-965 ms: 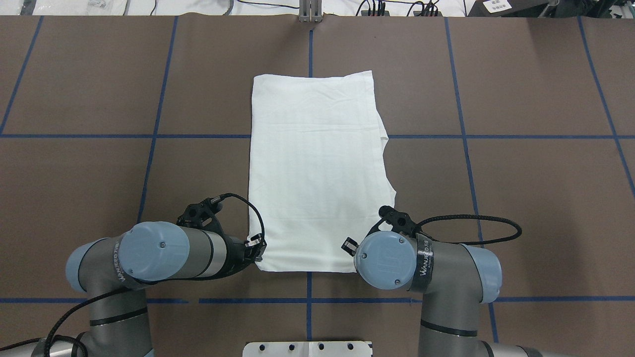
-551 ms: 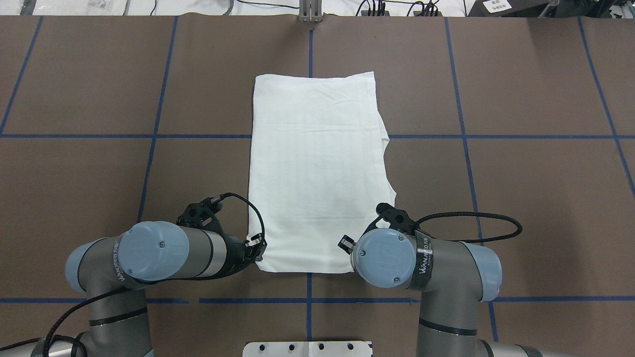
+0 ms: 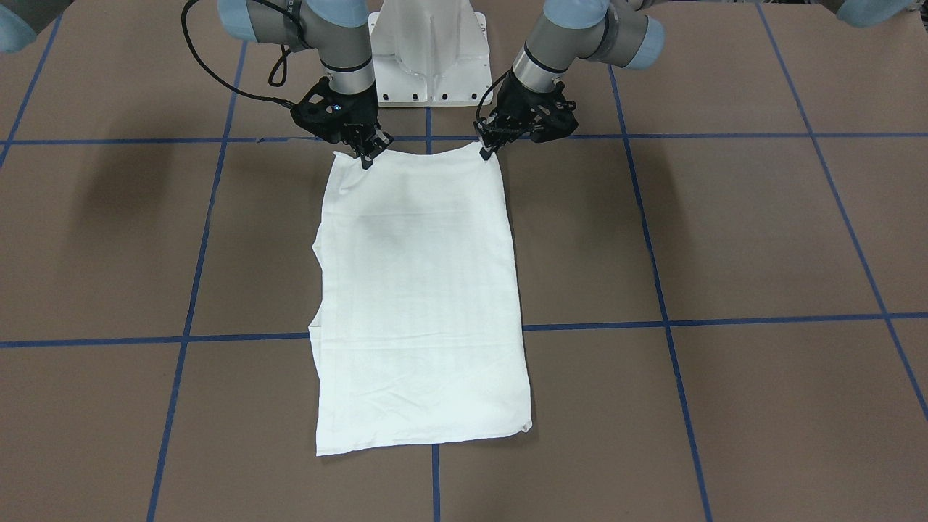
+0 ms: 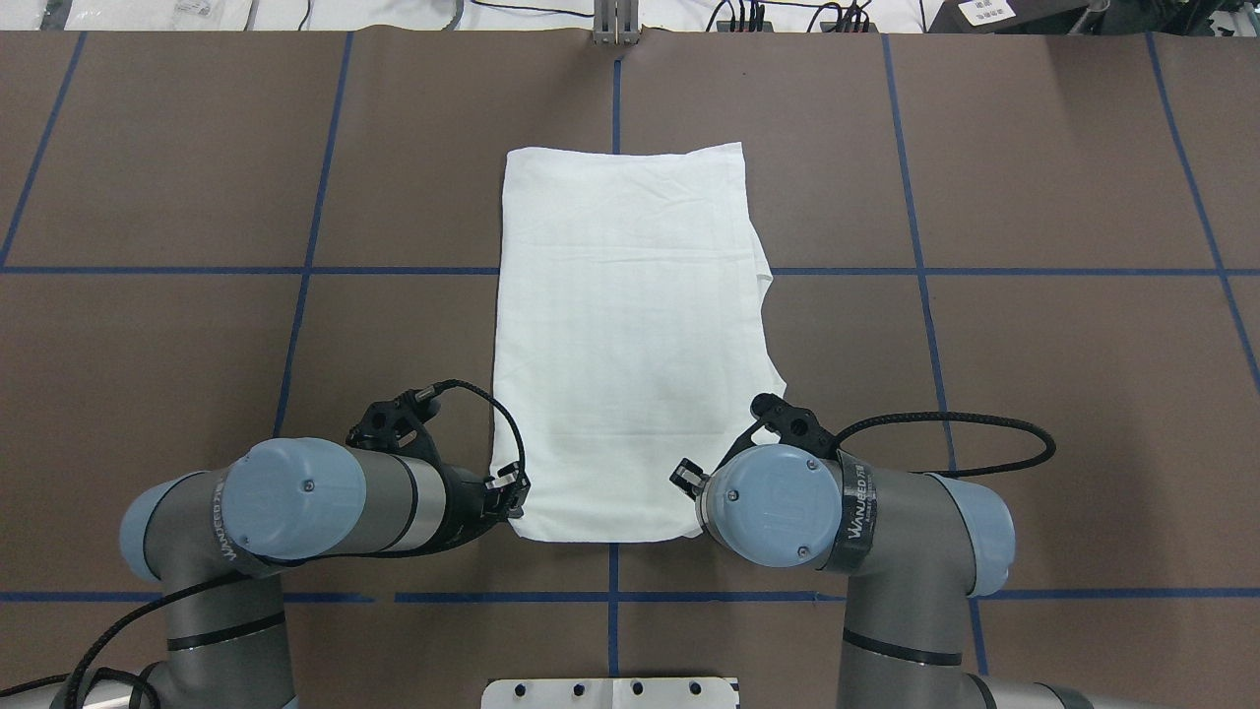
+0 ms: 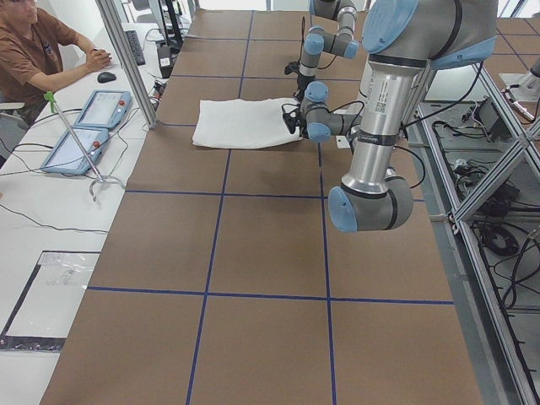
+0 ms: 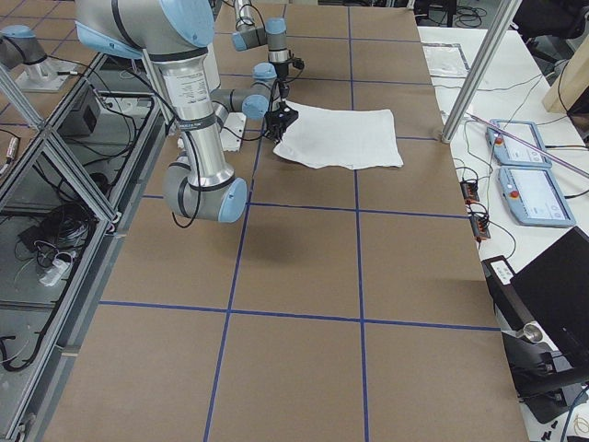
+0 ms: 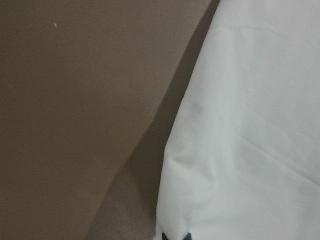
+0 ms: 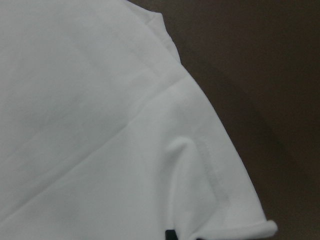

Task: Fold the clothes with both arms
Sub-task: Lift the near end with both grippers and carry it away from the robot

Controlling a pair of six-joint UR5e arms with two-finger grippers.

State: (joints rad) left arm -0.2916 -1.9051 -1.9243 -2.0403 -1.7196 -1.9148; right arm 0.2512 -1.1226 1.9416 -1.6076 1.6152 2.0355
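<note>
My two grippers should pull the shirt back toward the white pedestal [image 3: 430, 78] before they fold it, because the shirt's far hem [image 3: 424, 442] lies well past the blue tape line.
The clothes are one white shirt [image 4: 630, 335] [image 3: 420, 304], folded into a long rectangle and lying flat in the middle of the brown table. My left gripper [image 4: 512, 497] [image 3: 484, 151] is shut on the near left corner of it. My right gripper [image 4: 686, 480] [image 3: 367, 158] is shut on the near right corner. Both corners sit slightly raised, and the near hem sags between them. In the left wrist view the shirt [image 7: 250, 130] fills the right side, with a shadow under its edge. A stitched hem of the shirt [image 8: 210, 165] curls by the fingertips in the right wrist view.
The white pedestal [image 3: 428, 51] [image 4: 610, 692] stands at the robot's edge of the table. Blue tape lines [image 4: 295, 270] grid the table. A person [image 5: 34, 51] sits at a side bench with control tablets [image 5: 84, 126], behind a metal post [image 5: 126, 59].
The right arm has closed its gripper and risen slightly, lifting the near right corner of the shirt a little off the table. The left arm has risen slightly.
</note>
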